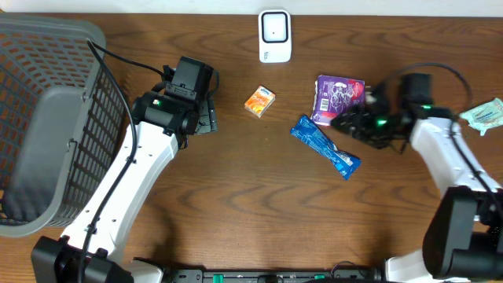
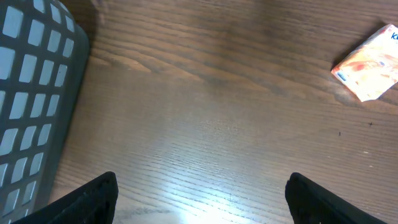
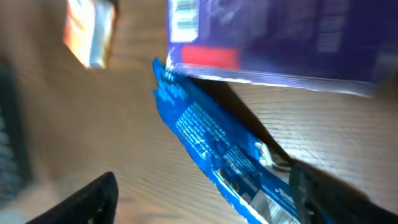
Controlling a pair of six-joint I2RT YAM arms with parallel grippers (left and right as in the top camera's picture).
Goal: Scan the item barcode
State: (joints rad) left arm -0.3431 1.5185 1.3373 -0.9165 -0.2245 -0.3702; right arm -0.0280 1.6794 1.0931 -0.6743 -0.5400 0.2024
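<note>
The blue wrapper's text side (image 1: 322, 147) and the scanner's window both face up, so my right gripper needs to pinch the wrapper's long edge (image 1: 332, 141) and flip the wrapper over first.
A white barcode scanner (image 1: 274, 35) stands at the table's far edge. Three items lie below it: a small orange box (image 1: 259, 102), a purple packet (image 1: 339, 98) and a long blue wrapper (image 1: 324, 146). My right gripper (image 1: 339, 123) hovers open to the right of the blue wrapper's upper end, beside the purple packet. In the right wrist view the blue wrapper (image 3: 224, 155) runs diagonally between the spread fingers of the right gripper (image 3: 202, 199), with the purple packet (image 3: 273, 37) beyond. My left gripper (image 2: 200, 199) is open over bare wood, left of the orange box (image 2: 370, 62).
A large grey mesh basket (image 1: 47, 126) fills the left side of the table, close to the left arm; its wall (image 2: 31, 93) shows in the left wrist view. A pale green packet (image 1: 483, 115) lies at the right edge.
</note>
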